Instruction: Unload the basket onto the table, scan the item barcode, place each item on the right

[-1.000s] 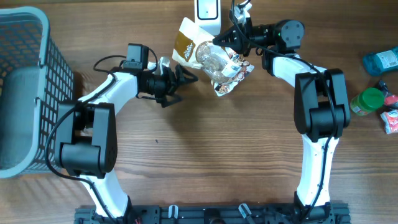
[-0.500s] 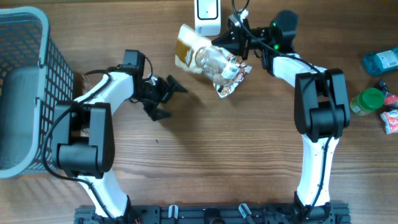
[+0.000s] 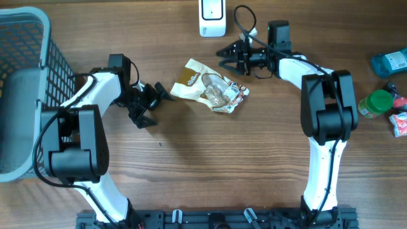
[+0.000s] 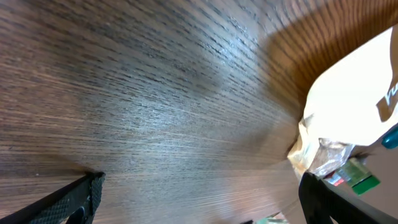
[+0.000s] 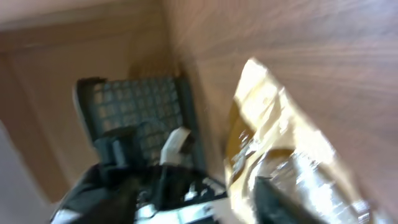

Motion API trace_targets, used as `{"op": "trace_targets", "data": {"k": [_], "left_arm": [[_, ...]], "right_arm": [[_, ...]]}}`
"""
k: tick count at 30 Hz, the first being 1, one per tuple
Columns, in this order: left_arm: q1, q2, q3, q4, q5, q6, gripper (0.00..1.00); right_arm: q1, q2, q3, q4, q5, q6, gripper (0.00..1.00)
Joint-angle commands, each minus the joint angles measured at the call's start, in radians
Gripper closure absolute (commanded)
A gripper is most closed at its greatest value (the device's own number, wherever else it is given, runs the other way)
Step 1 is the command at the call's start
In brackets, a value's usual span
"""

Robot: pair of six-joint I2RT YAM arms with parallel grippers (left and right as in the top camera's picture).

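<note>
I can see the snack bag (image 3: pixel 213 89) slanted below the white scanner, so my left gripper should take the bag's nearest corner (image 3: pixel 177 90) and help turn it square before scanning.
The item, a tan and clear snack bag (image 3: pixel 210 90), lies flat on the wooden table, below the white scanner (image 3: pixel 212 16) at the back edge. My right gripper (image 3: pixel 226 60) hovers just above and to the right of the bag, jaws open, holding nothing. In the blurred right wrist view the bag (image 5: pixel 292 149) fills the right side beside the open gripper (image 5: pixel 193 202). My left gripper (image 3: pixel 158 108) stands wide open on the bag's left, a short gap away. The left wrist view has the bag's edge (image 4: pixel 354 112) at the right, past the right fingertip (image 4: pixel 336 199).
A grey mesh basket (image 3: pixel 25 89) stands at the left edge, also seen as the basket (image 5: pixel 137 118) in the right wrist view. At the far right lie a blue bottle (image 3: pixel 389 62), a green-capped jar (image 3: pixel 376 103) and a red pack (image 3: pixel 400 122).
My right gripper has opened and let go of the bag, which dropped from near the scanner onto the table. My left arm drew back to the left, still open.
</note>
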Motion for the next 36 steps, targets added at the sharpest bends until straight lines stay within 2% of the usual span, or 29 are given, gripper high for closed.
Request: {"op": "trace_targets", "data": {"k": [1,2,8,12,14,16,18,22,25,27,30,33,36], "left_arm": [[0.014,0.024,-0.018,-0.003,-0.14,0.097,0.0],[0.014,0.024,-0.018,-0.012,-0.14,0.097,0.0],[0.01,0.024,-0.018,-0.003,-0.065,0.085,0.0],[-0.024,0.024,-0.018,0.105,0.016,-0.032,0.0],[-0.053,0.024,-0.018,0.193,0.021,-0.106,0.0],[-0.106,0.024,-0.018,0.34,0.02,-0.204,0.0],[-0.144,0.024,-0.018,0.423,0.001,-0.262,0.0],[-0.208,0.026,-0.018,0.475,-0.145,-0.412,0.0],[-0.222,0.045,-0.018,0.478,-0.15,-0.437,0.0],[-0.223,0.083,-0.019,0.48,-0.127,-0.46,0.0],[-0.223,0.148,-0.019,0.517,-0.06,-0.485,0.07],[-0.224,0.234,-0.019,0.64,0.097,-0.509,0.12],[-0.224,0.27,-0.019,0.677,0.134,-0.518,0.18]], "right_arm": [[-0.007,-0.004,0.004,-0.074,0.177,-0.251,0.03],[-0.012,-0.004,0.005,-0.123,0.223,-0.312,0.0],[-0.065,-0.005,0.007,-0.35,0.378,-0.608,0.0],[-0.105,-0.005,0.007,-0.491,0.594,-0.64,0.0],[-0.113,-0.005,0.007,-0.55,0.606,-0.687,0.02],[-0.111,-0.005,0.007,-0.624,0.602,-0.679,0.04],[-0.1,-0.005,0.007,-0.667,0.598,-0.679,0.07],[-0.082,-0.005,0.007,-0.745,0.598,-0.671,0.11],[-0.081,-0.005,0.007,-0.784,0.598,-0.671,0.14],[-0.081,-0.005,0.007,-0.809,0.598,-0.652,0.17],[-0.08,-0.005,0.007,-0.826,0.598,-0.641,0.22],[-0.08,-0.005,0.007,-0.834,0.598,-0.63,0.23],[-0.08,-0.005,0.007,-0.838,0.598,-0.629,0.23]]}}
